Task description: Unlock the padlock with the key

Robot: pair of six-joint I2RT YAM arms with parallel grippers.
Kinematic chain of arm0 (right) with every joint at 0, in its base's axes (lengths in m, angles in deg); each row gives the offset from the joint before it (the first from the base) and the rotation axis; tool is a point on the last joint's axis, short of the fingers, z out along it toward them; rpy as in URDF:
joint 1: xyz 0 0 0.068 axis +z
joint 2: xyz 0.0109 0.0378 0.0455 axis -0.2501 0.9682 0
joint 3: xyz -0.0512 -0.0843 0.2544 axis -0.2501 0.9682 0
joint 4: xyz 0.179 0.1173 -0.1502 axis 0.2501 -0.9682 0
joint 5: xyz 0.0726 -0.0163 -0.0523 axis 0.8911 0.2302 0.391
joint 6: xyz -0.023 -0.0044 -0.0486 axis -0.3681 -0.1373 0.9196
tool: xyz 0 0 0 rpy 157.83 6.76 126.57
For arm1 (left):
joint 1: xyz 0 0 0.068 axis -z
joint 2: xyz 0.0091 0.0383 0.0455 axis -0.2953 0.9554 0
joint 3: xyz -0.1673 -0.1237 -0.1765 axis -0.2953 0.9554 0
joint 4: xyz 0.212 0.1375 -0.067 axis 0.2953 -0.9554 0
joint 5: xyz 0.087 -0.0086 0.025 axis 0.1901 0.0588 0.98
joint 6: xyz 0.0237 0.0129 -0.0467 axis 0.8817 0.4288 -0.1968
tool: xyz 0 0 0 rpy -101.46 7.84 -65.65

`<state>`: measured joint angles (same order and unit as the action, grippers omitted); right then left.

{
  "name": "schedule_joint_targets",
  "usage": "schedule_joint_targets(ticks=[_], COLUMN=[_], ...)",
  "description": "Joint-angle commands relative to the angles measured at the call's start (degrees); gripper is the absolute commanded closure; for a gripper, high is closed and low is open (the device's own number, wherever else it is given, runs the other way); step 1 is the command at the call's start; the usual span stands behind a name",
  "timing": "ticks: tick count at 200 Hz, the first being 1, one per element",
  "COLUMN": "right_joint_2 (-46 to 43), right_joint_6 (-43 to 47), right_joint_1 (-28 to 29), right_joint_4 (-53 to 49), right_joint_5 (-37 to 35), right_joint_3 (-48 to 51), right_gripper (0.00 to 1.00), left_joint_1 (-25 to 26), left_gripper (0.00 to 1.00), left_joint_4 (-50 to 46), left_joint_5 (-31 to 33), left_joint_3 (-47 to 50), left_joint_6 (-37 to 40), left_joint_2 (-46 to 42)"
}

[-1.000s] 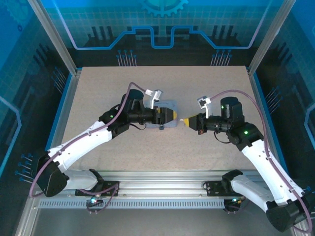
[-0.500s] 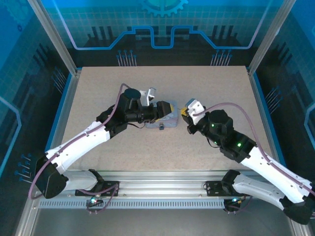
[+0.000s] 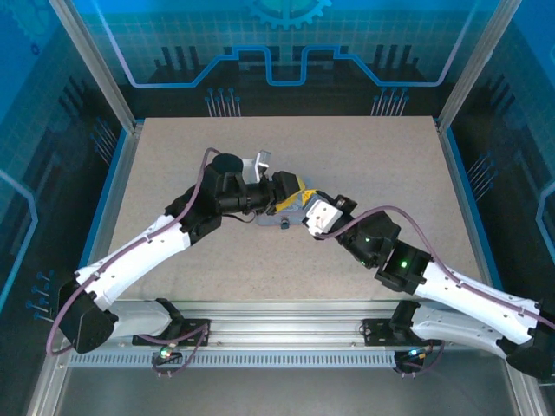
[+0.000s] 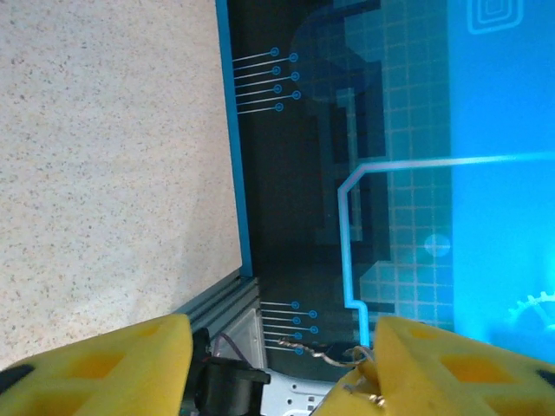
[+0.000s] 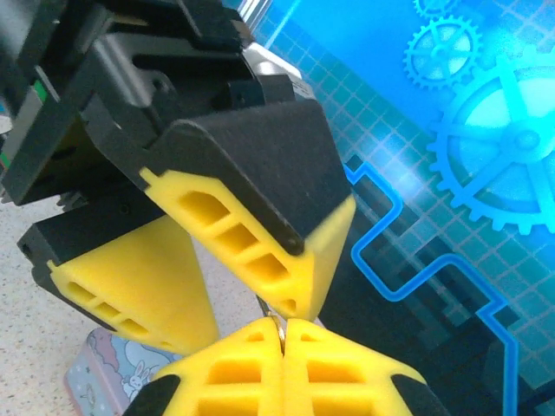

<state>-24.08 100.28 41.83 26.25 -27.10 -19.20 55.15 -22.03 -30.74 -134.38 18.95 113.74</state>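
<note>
I should hold the key (image 5: 273, 314) with my left gripper, as it slants out of my right gripper's fingers, while my right gripper opens, turns and takes the key's head straight.
The padlock (image 3: 284, 224) is a tiny dark lump at the near edge of the pale blue cartoon-printed tin (image 3: 279, 215). My left gripper (image 3: 293, 192) hangs above the tin, tilted up and open, its yellow fingers (image 4: 113, 368) wide apart. My right gripper (image 3: 305, 211) meets it from the right. In the right wrist view the right gripper (image 5: 282, 334) is shut on a thin brass-coloured key (image 5: 279, 326), whose tip touches the end of one left finger (image 5: 260, 251). The key, on a ring (image 4: 334, 355), shows beside the left gripper's right finger.
The tin's bunny print (image 5: 108, 377) shows below the left fingers. The speckled table (image 3: 364, 147) spreads around both arms. Blue rails (image 3: 460, 186) and walls printed in blue and black border it, with aluminium framing at the near edge.
My right arm has swung left and risen, carrying its shut gripper to the left gripper's fingertips. The left gripper has tilted upward above the tin.
</note>
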Motion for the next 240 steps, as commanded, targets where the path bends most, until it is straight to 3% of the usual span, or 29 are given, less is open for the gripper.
schedule_joint_targets(ticks=[1, 47, 72, 142, 163, 191, 210, 240], right_joint_2=[0.41, 0.32, 0.58, -0.10, -0.38, -0.82, -0.81, -2.68], right_joint_6=[2.81, 3.23, 3.70, 4.49, 3.80, 2.25, -0.28, -9.08], right_joint_1=[1.56, 2.40, 2.44, 2.80, 2.83, 2.79, 2.53, 0.06], right_joint_4=[3.64, 3.29, 3.69, 3.35, 2.45, 1.49, 0.01, -5.29], right_joint_5=[-2.67, -3.09, -3.76, -3.99, -3.74, -4.05, -5.27, -3.95], right_joint_3=[0.91, 1.39, 1.59, 3.03, 2.95, 2.88, 1.94, 0.55], right_gripper=[1.00, 1.00, 1.00, 1.00, 1.00, 0.91, 0.68, 0.62], left_joint_1=[-0.45, -0.46, -0.45, -0.54, -0.73, -0.90, -1.03, -1.33], left_gripper=[0.46, 0.57, 0.71, 0.94, 0.97, 1.00, 1.00, 1.00], left_joint_4=[2.41, 3.32, 3.71, 3.70, 3.68, 3.99, 3.45, -0.09], left_joint_5=[-1.93, -1.88, -2.26, -2.54, -2.52, -2.59, -2.22, -0.27], left_joint_3=[-0.81, -0.63, -0.72, -0.72, -0.62, -0.46, -0.80, -1.97], left_joint_6=[-1.81, -2.43, -2.68, -2.48, -2.25, -1.80, -0.65, 3.92], left_joint_2=[-0.69, -0.60, -0.35, 0.17, 0.28, 0.28, 0.28, -0.31])
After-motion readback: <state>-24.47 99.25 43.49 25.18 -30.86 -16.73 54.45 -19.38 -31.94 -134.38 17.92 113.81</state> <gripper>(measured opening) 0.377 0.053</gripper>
